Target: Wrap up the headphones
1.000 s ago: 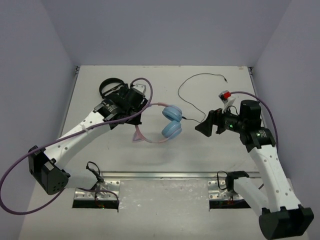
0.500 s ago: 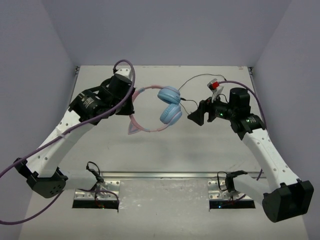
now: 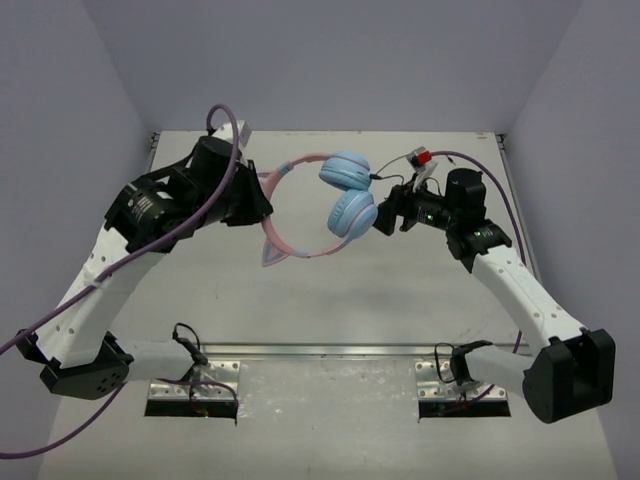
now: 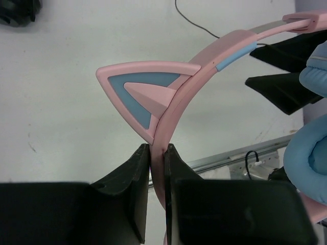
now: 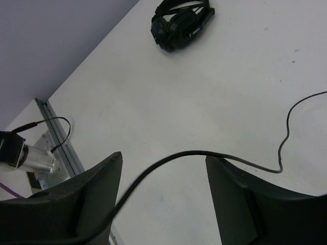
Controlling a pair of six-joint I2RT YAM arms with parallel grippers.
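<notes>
The black cable runs slack over the open fingers of the robot's right gripper next to the earcups, so the robot should pinch it and pull it away before wrapping.
The headphones have a pink headband with cat ears and light-blue earcups. They hang in the air above the table. My left gripper is shut on the headband just below one cat ear, the band pinched between its fingers. My right gripper is open, right beside the earcups. In the right wrist view the thin black cable arcs across the gap between the open gripper's fingers without being pinched, then trails away over the table.
The all-black headphones lie on the table at the back left, hidden under my left arm in the top view. A metal rail runs along the near edge. Walls close the table on three sides.
My left gripper has lifted the headphones off the table and carried them up and back. My right gripper has moved left, up against the earcups, still open.
</notes>
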